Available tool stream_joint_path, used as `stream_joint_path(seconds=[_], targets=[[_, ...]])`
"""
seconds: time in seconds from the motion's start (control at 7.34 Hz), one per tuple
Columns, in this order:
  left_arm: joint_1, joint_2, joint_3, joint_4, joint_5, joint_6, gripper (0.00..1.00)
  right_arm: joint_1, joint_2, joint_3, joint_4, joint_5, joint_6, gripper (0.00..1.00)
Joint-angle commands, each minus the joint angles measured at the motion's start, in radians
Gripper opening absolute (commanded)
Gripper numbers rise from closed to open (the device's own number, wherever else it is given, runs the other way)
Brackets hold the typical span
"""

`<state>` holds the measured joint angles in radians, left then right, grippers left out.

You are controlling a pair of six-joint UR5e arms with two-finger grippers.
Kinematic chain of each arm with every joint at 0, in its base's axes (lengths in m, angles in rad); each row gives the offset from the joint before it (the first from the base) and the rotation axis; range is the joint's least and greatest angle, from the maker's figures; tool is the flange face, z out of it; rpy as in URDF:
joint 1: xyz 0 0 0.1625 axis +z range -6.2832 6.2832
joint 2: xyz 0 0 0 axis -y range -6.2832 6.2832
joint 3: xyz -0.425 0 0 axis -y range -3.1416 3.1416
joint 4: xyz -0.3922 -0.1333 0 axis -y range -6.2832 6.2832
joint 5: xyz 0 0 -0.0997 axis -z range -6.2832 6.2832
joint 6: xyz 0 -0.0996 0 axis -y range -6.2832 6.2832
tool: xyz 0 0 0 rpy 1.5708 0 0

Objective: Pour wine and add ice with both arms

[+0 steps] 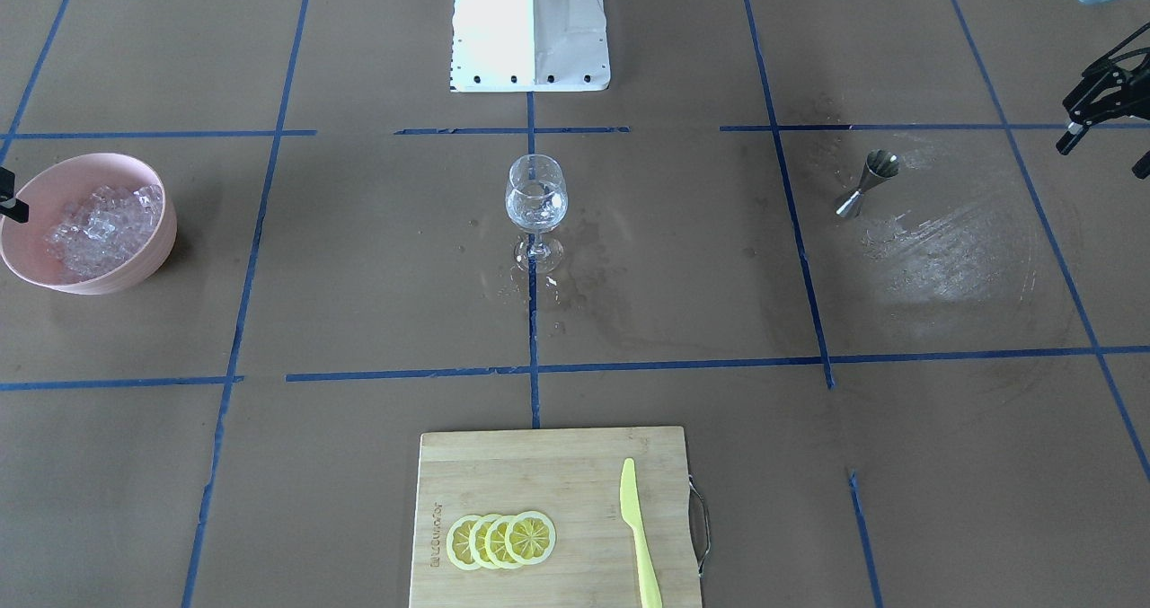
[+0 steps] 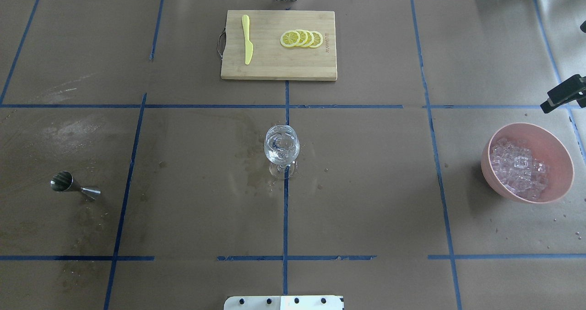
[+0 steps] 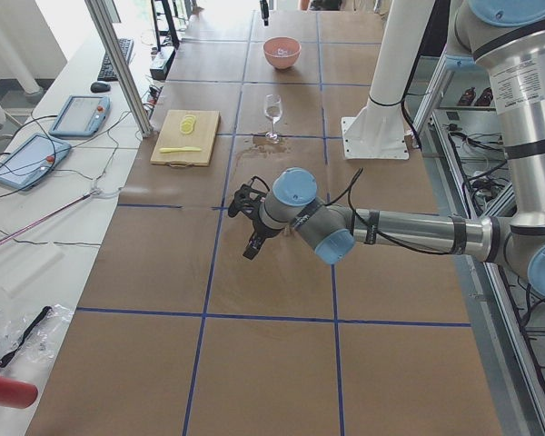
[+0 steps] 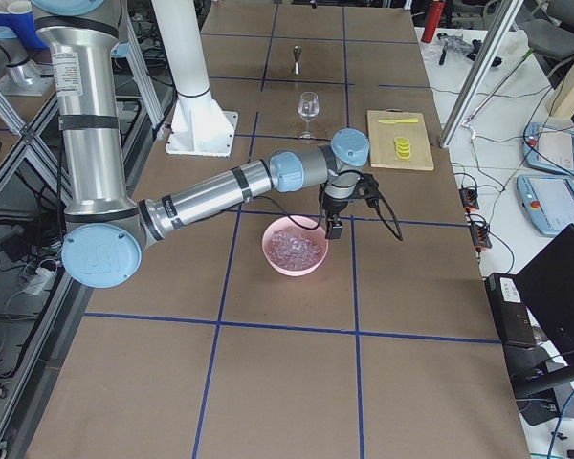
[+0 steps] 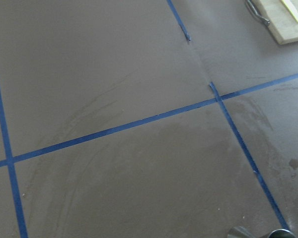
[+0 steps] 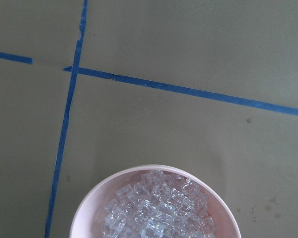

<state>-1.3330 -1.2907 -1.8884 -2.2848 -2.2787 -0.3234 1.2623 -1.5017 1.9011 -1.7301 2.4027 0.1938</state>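
Note:
My gripper will bring up an ice cube point(image 1: 104, 224) by itself when I lift it, because sharp edges and gaps point(image 6: 156, 204) can be seen between the cubes in the pink bowl.
A clear wine glass point(image 1: 536, 206) point(image 2: 282, 147) stands at the table's centre with clear, glassy contents; I cannot tell whether wine is in it. The ice point(image 2: 519, 168) point(image 6: 156, 210) heaps in a pink bowl point(image 1: 135, 267) point(image 2: 561, 154). A steel jigger point(image 1: 867, 184) point(image 2: 73, 185) stands upright. My left gripper point(image 1: 1105, 152) point(image 3: 251, 227) hangs open and empty, beyond the jigger near the table's end. My right gripper point(image 2: 562, 95) point(image 4: 334, 225) is open, just off the bowl's rim.
A bamboo cutting board point(image 1: 503, 473) point(image 2: 270, 67) with lemon slices point(image 2: 302, 39) and a yellow knife point(image 2: 247, 44) lies at the operators' edge. The white robot base point(image 1: 530, 29) stands behind the glass. Wet patches point(image 1: 943, 249) mark the paper near the jigger and glass.

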Motion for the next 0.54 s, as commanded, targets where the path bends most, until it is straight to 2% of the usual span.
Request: stream_joint_path(seconds=[0.0,0.14,0.27,0.41], targets=[[-0.043,-0.092,0.021,0.231,0.088,0.149,0.99,-0.041,-0.008,-0.004,0.001,-0.007,0.028,1.00],[-0.102,-0.220,0.064,0.419,0.112,0.261,1.00,-0.044,-0.009,-0.014,0.001,-0.010,0.035,1.00],[-0.141,-0.293,0.075,0.556,0.111,0.335,1.00,-0.053,-0.017,-0.014,0.001,-0.007,0.076,1.00],[-0.146,-0.295,0.068,0.602,0.090,0.336,0.99,-0.073,-0.037,-0.014,0.038,-0.008,0.119,1.00]])
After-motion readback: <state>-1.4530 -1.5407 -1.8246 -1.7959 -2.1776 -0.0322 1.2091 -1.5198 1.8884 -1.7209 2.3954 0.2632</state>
